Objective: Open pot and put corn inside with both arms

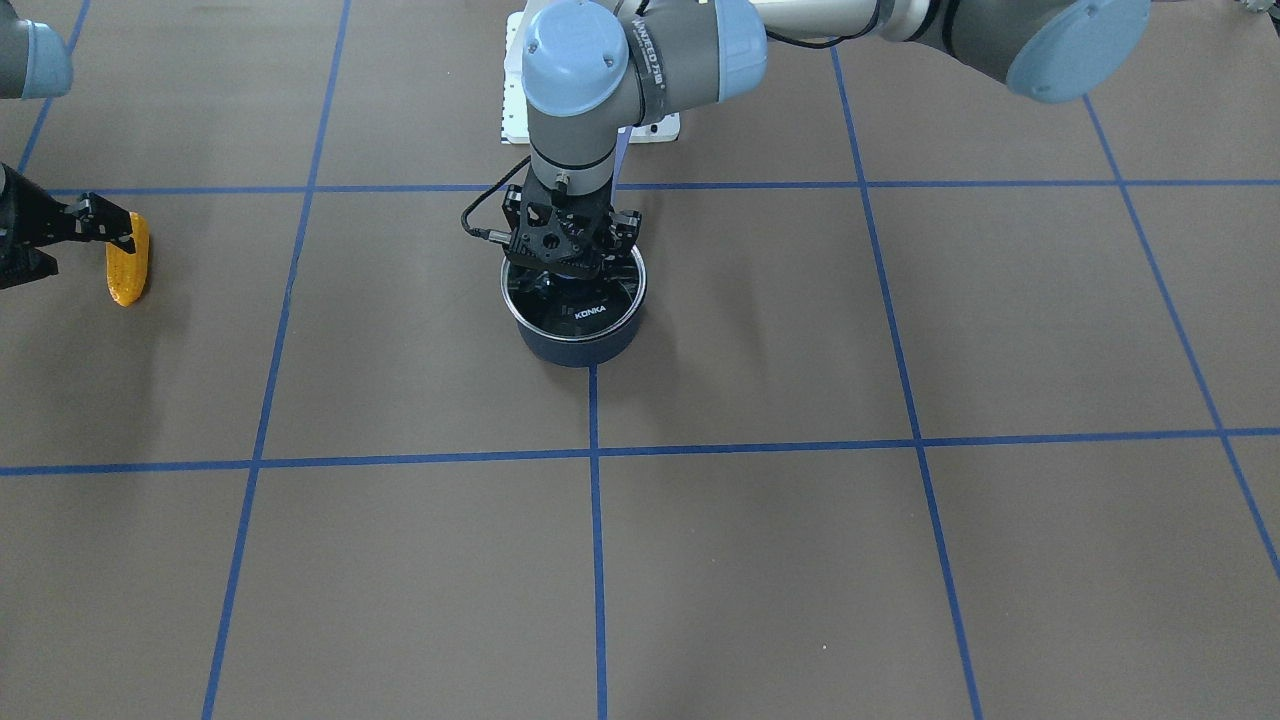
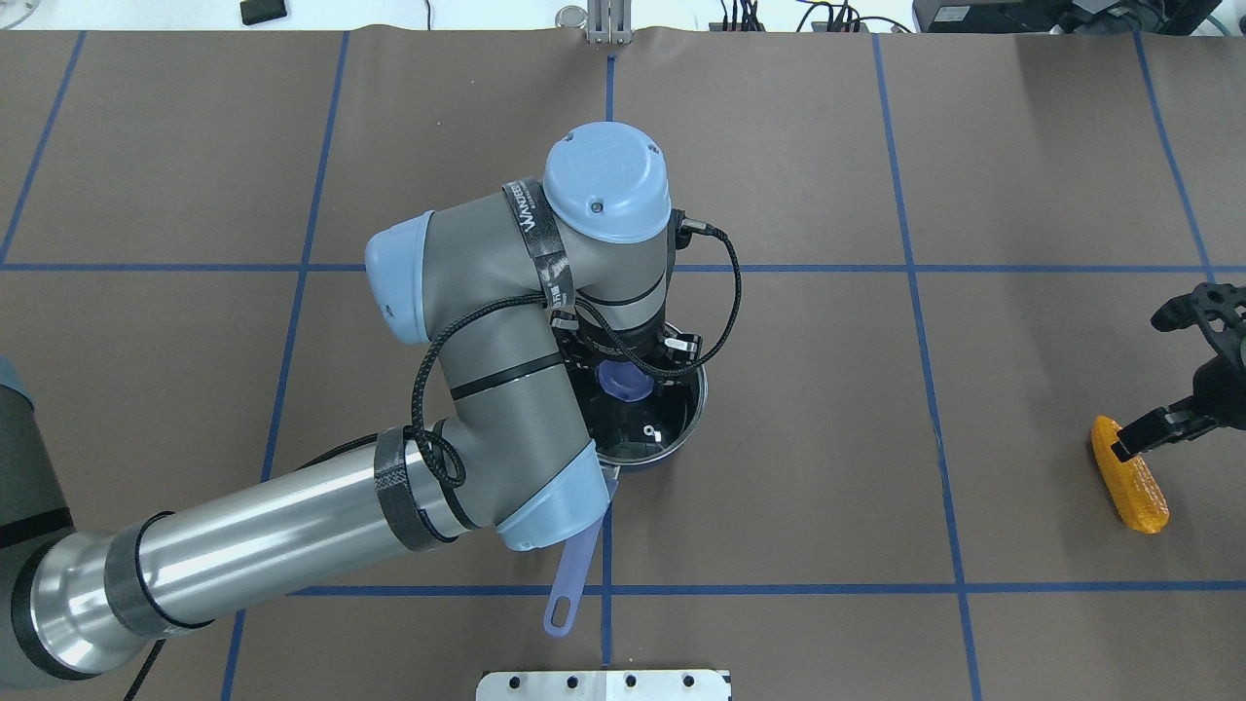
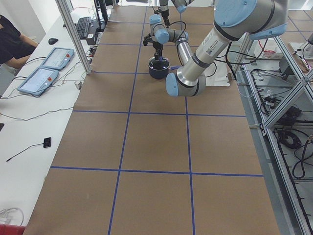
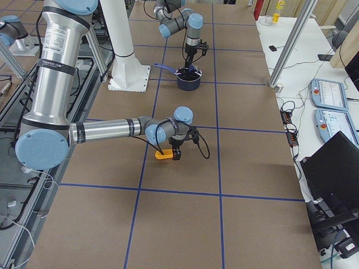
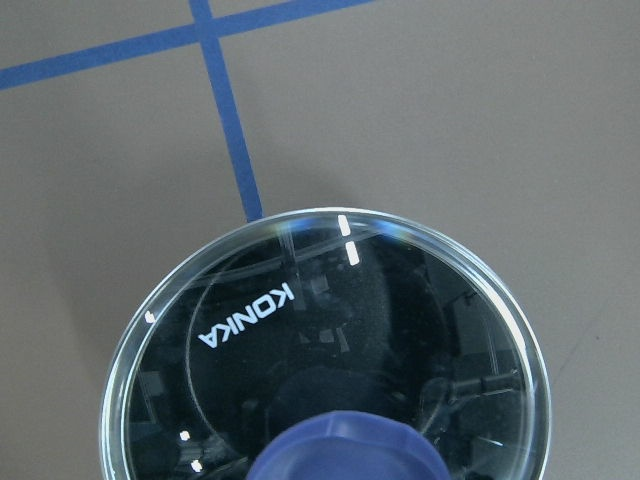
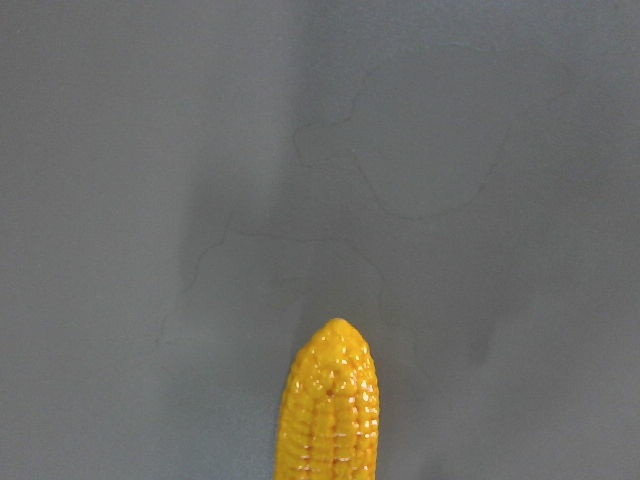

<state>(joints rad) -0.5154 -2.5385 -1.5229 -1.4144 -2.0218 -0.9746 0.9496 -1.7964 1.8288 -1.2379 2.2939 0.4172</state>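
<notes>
The navy pot (image 1: pixel 578 348) should turn out to be empty when I lift its glass KONKA lid, since the inside (image 1: pixel 554 308) looks plain and dark through the glass.
The navy pot (image 1: pixel 580 345) stands at the table's middle with its glass KONKA lid (image 1: pixel 592 316) on it. Its lavender handle (image 2: pixel 574 570) points toward the robot's base. My left gripper (image 1: pixel 570 266) is down on the lid, jaws spread either side of the blue knob (image 2: pixel 623 380). The lid (image 5: pixel 250 320) and knob (image 5: pixel 345 450) fill the left wrist view. The corn (image 2: pixel 1129 474) lies on the table far to the robot's right. My right gripper (image 2: pixel 1173 365) is open, with one fingertip (image 2: pixel 1144 428) at the corn's end. The corn's tip (image 6: pixel 332 400) shows in the right wrist view.
A white mounting plate (image 2: pixel 604 684) sits at the robot's base edge. Blue tape lines cross the brown table cover (image 1: pixel 800 560). Aluminium posts (image 3: pixel 73 34) and control pendants (image 3: pixel 54 58) sit at the white bench along the table's long side, opposite the robot's base, where a person (image 3: pixel 10 41) sits.
</notes>
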